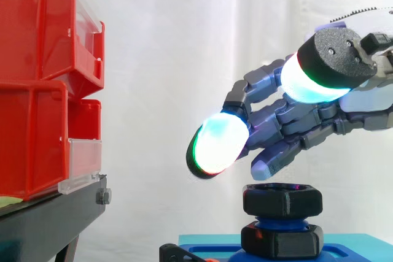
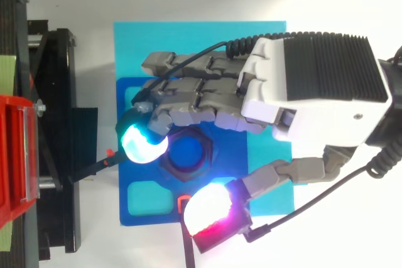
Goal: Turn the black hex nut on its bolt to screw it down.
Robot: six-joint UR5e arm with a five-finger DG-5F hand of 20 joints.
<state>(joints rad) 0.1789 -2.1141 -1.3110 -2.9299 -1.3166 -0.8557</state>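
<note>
My gripper will turn the top nut (image 1: pixel 282 200) alone, and I expect it to sink only slightly as it turns, because a blue gap (image 1: pixel 282 224) separates the black nuts.
A black hex nut (image 1: pixel 282 200) sits high on a blue threaded bolt (image 1: pixel 279 221), with a second black nut (image 1: pixel 281 240) below it at the base. From above, the top nut (image 2: pixel 186 154) rings the blue bolt end (image 2: pixel 188 149). My hand (image 1: pixel 344 111) hovers just above the nut, apart from it, with its fingers spread and relaxed. One glowing fingertip (image 1: pixel 218 143) hangs up and left of the nut. In the top view the hand (image 2: pixel 264 98) reaches in from the right, with fingers on one side of the nut and the thumb (image 2: pixel 213 211) on the other.
The bolt stands on a dark blue fixture (image 2: pixel 135 208) resting on a cyan board (image 2: pixel 188 36). Red bins (image 1: pixel 43 84) are stacked on a black stand (image 1: pixel 49 219) to the left. A white curtain hangs behind.
</note>
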